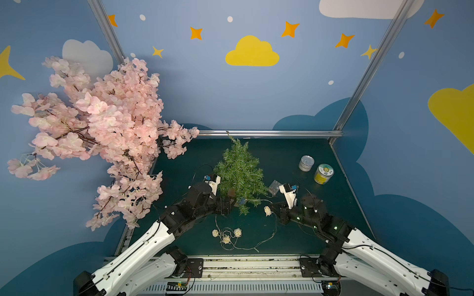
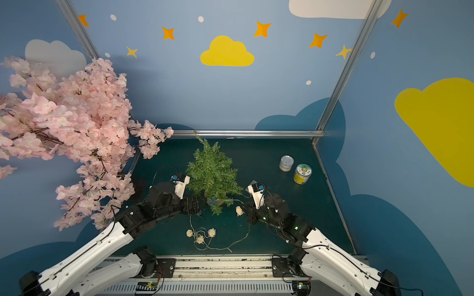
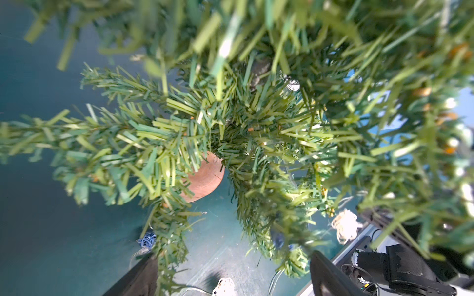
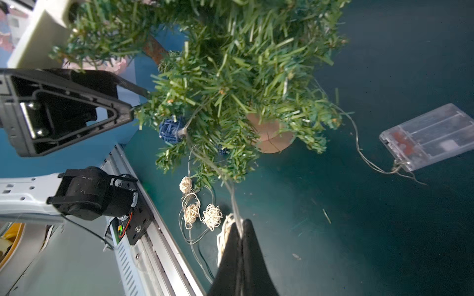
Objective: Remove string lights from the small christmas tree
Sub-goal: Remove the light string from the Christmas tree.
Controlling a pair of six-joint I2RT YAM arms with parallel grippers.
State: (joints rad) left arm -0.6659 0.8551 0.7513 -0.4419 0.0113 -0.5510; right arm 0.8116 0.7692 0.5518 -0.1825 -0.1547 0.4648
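Note:
I should swing the wire around toward the silver tin (image 1: 306, 163) with my right gripper, because the wire runs tight into the low front branches by the blue ball.
The small christmas tree (image 1: 239, 174) stands mid-mat on its tan base (image 4: 272, 139). The string lights (image 1: 226, 236) trail off it: three cream balls lie on the mat in front, a blue ball (image 4: 169, 130) hangs in the lowest branches, and the clear battery box (image 4: 425, 137) lies right of the tree. My right gripper (image 4: 241, 226) is shut on the wire, which runs taut up into the lower branches, with a cream ball (image 1: 268, 210) beside its tip. My left gripper (image 3: 230, 276) is open at the tree's left foot, its jaws straddling low branches.
A large pink blossom tree (image 1: 102, 133) overhangs the mat's left edge beside my left arm. A silver tin (image 1: 306, 163) and a yellow jar (image 1: 323, 174) stand at the back right. A metal rail (image 1: 269, 133) bounds the far edge.

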